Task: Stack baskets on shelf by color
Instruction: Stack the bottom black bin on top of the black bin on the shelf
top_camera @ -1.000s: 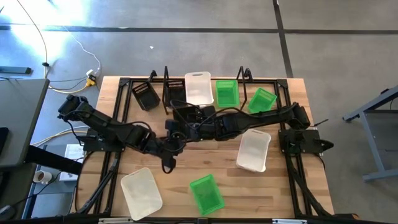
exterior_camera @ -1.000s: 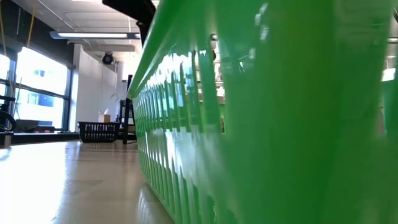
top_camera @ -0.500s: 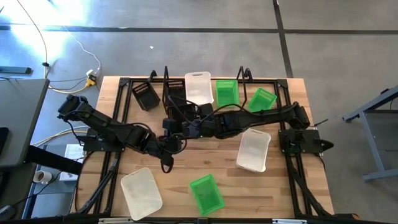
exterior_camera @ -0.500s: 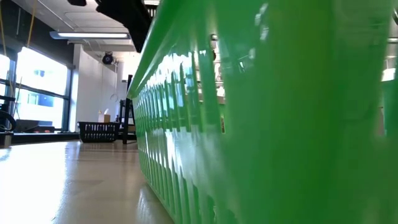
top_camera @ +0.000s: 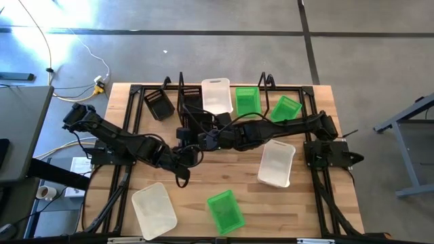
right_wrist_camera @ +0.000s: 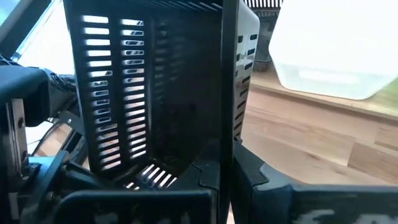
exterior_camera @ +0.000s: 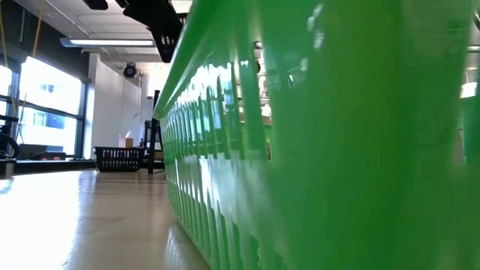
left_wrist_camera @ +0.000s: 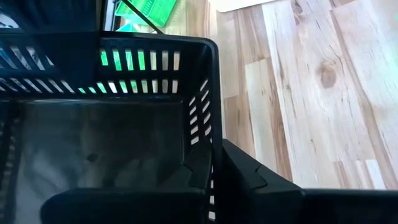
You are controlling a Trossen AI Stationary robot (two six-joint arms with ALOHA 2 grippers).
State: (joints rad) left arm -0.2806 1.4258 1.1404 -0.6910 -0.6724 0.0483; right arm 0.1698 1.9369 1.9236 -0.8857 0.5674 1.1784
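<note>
Next, my right gripper opens and moves away first, because both grippers hold the black basket's sides and the shelf's black basket stands closer to my left gripper.
A black basket sits between my two grippers near the table's middle, just in front of the shelf. My left gripper comes from the left and my right gripper from the right; both are shut on it. On the shelf stand a black basket, a white one and a green one. Another green basket lies tilted at the shelf's right end, and another black one lies left of the shelf. My left gripper has the black basket's slotted wall near a corner, with one finger inside the basket and one finger outside. My right gripper holds another wall of it the same way, inner finger inside and outer finger outside; the basket stands tilted before it.
Loose on the table lie a white basket at the right, a white basket at the near left and a green basket at the near edge, which fills the low view. Bare wood lies between them.
My right gripper has carried the black basket toward the table's left and a little toward the far edge, closer to the shelf's left end.
</note>
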